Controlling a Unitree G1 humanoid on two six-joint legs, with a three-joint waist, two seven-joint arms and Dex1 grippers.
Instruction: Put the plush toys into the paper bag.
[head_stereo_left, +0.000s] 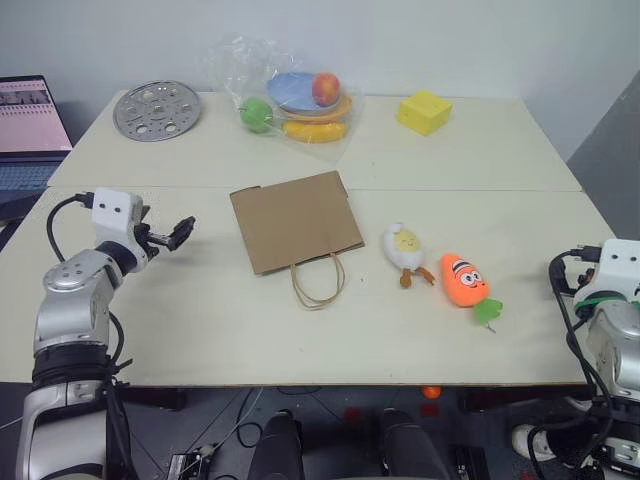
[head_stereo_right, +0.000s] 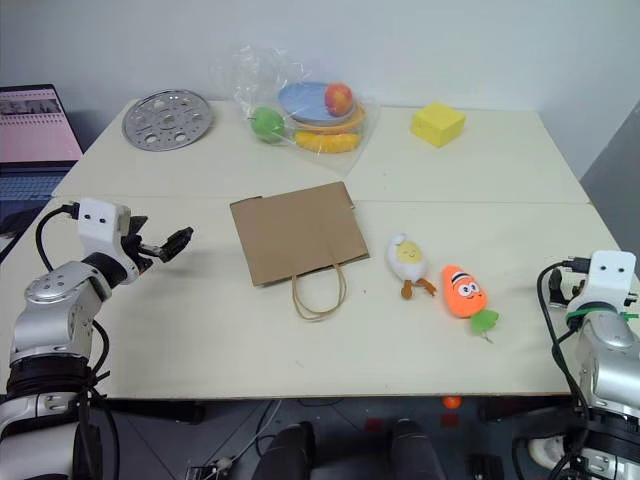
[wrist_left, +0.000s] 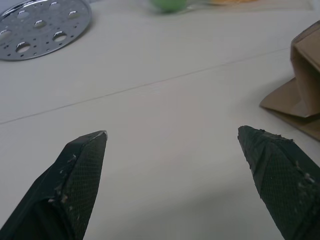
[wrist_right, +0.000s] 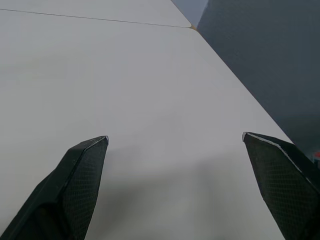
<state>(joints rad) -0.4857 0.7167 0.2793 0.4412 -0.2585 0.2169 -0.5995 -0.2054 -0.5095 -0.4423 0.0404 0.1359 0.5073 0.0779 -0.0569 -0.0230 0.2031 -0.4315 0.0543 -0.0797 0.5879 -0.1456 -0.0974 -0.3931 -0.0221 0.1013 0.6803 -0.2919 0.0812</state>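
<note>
The paper bag's side shows folded-in paper (wrist_left: 296, 97), so I expect the bag's opening (head_stereo_left: 312, 259) to open wide when I raise one tan loop handle.
The brown paper bag (head_stereo_left: 297, 220) lies flat in the middle of the table, its loop handles (head_stereo_left: 318, 283) pointing toward me. To its right lie the two plush toys: a white egg-shaped one (head_stereo_left: 405, 250) and an orange carrot (head_stereo_left: 465, 282) with green leaves. My left gripper (head_stereo_left: 183, 232) hovers open and empty over the table, left of the bag; a corner of the bag (wrist_left: 305, 75) appears past its fingers. My right gripper (wrist_right: 175, 137) is open and empty above bare table near the right edge, to the right of the carrot.
At the back of the table are a perforated metal disc (head_stereo_left: 157, 110), a clear plastic bag (head_stereo_left: 300, 100) holding plates and plastic fruit, and a yellow foam cube (head_stereo_left: 424, 112). A laptop (head_stereo_left: 30, 130) stands off the table's left side. The table's right edge (wrist_right: 220, 55) lies close to my right gripper.
</note>
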